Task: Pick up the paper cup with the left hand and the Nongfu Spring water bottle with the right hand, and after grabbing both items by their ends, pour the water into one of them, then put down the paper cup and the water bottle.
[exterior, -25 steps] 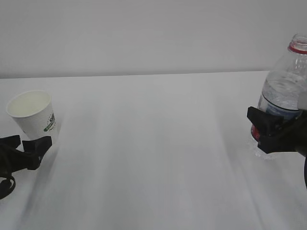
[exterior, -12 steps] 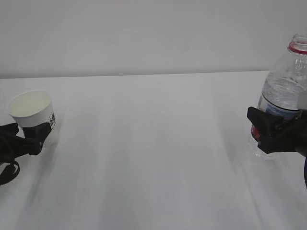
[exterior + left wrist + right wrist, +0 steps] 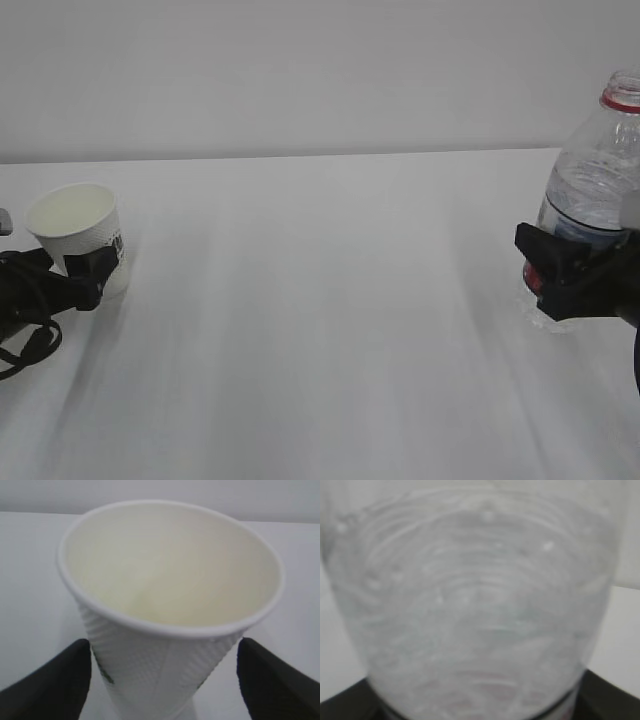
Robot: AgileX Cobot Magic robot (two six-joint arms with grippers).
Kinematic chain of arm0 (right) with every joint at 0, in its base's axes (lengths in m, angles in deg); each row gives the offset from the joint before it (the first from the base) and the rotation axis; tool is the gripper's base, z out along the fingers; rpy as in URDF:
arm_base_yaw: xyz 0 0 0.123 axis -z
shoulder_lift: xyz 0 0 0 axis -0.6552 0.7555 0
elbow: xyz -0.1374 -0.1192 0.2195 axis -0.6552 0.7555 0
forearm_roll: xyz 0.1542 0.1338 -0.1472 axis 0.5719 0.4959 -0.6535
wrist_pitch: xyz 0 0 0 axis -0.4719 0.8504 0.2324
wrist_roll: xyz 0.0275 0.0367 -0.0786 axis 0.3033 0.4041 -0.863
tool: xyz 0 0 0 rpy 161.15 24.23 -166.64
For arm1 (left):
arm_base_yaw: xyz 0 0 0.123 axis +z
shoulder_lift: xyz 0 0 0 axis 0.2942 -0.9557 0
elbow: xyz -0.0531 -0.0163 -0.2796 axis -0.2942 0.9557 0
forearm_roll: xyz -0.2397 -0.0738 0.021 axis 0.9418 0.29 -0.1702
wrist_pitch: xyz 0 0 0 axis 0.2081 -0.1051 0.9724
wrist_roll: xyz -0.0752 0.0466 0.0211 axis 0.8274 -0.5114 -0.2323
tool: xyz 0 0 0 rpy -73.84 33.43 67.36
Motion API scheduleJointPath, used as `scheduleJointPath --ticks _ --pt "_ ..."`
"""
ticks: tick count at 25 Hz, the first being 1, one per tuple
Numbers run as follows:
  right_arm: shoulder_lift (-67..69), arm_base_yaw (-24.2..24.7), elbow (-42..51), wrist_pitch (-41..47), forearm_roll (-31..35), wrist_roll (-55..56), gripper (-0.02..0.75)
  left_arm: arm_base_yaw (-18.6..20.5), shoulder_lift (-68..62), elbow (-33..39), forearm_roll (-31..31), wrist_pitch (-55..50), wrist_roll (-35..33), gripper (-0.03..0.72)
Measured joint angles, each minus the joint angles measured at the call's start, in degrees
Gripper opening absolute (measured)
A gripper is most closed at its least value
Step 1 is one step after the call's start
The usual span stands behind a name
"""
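Observation:
The bottle's uncapped neck (image 3: 623,92) is narrow, so when I pour, I expect the water (image 3: 588,221) to come out in a thin stream and gather inside the paper cup.
The white dotted paper cup (image 3: 75,225) stands at the far left of the table, empty, its cream inside facing the left wrist view (image 3: 170,595). My left gripper (image 3: 68,268) is open, and its black fingers (image 3: 60,680) flank the cup's lower half with a gap showing on each side. At the right edge, my right gripper (image 3: 575,270) is shut on the Nongfu Spring water bottle (image 3: 600,170) at its label. The bottle is uncapped with a red neck ring and leans slightly. Clear water (image 3: 585,200) fills part of it. The bottle (image 3: 470,605) fills the right wrist view and hides most of the fingers (image 3: 612,695).
A white table (image 3: 320,300) runs from the front edge back to a plain pale wall (image 3: 300,70). Black cables (image 3: 25,345) loop under the left arm at the left edge.
My left gripper has slid forward to the right until its fingers stand on both sides of the paper cup. The cup has shifted slightly right. The right arm and bottle are still.

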Motion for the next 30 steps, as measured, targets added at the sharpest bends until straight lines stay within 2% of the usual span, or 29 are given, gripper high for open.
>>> scheduleJointPath --ticks 30 --pt "0.00 0.00 0.00 0.00 -0.10 0.00 0.482 0.00 -7.11 -7.87 -0.45 0.10 0.00 0.673"
